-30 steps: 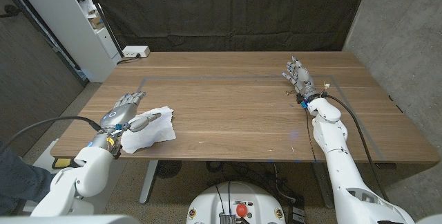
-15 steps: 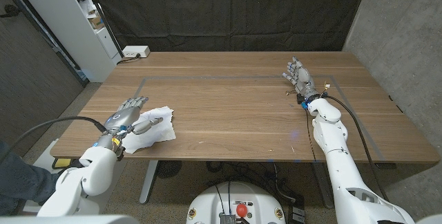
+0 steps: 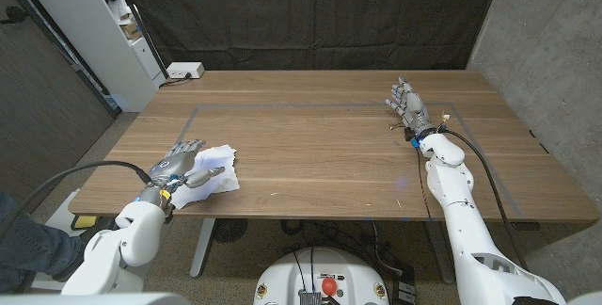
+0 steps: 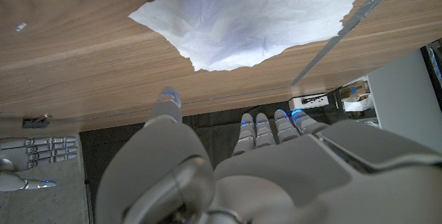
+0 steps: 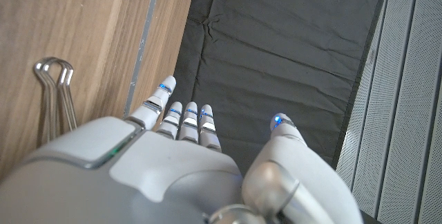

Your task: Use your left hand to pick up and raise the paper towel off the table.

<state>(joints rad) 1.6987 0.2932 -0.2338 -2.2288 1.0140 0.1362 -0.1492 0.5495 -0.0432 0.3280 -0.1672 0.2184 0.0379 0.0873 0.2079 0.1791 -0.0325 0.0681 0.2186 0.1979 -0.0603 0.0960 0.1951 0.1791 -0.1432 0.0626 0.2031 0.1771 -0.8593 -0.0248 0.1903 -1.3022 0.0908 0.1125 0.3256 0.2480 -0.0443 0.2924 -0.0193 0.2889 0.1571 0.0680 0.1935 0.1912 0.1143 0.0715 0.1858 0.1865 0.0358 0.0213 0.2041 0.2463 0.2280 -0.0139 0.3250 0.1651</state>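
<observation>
The paper towel (image 3: 218, 178) has a thin, ragged edge (image 3: 235, 167) and soft creases, so it will fold where it is pinched and hang down when the robot lifts it.
The crumpled white paper towel (image 3: 220, 170) lies near the table's front left edge. My left hand (image 3: 182, 161) hovers over its left part with fingers spread and the thumb over the towel, gripping nothing. In the left wrist view the towel (image 4: 255, 16) lies just beyond the fingertips (image 4: 266, 120) of that hand (image 4: 242, 172). My right hand (image 3: 407, 104) stands at the far right of the table, fingers straight and apart, holding nothing. It also appears small in the left wrist view as the right hand (image 4: 31, 151), and close up as my right hand (image 5: 186, 162).
A thin taped rectangle (image 3: 329, 107) marks the tabletop. A white power box (image 3: 185, 71) sits at the back left corner, beside a white shelf unit (image 3: 103, 23). Bent metal wire loops (image 5: 55, 89) lie by my right hand. A person's jeans-clad leg (image 3: 23, 239) shows at the front left.
My left hand has moved down, so it is now closer to the towel. The right hand has not moved.
</observation>
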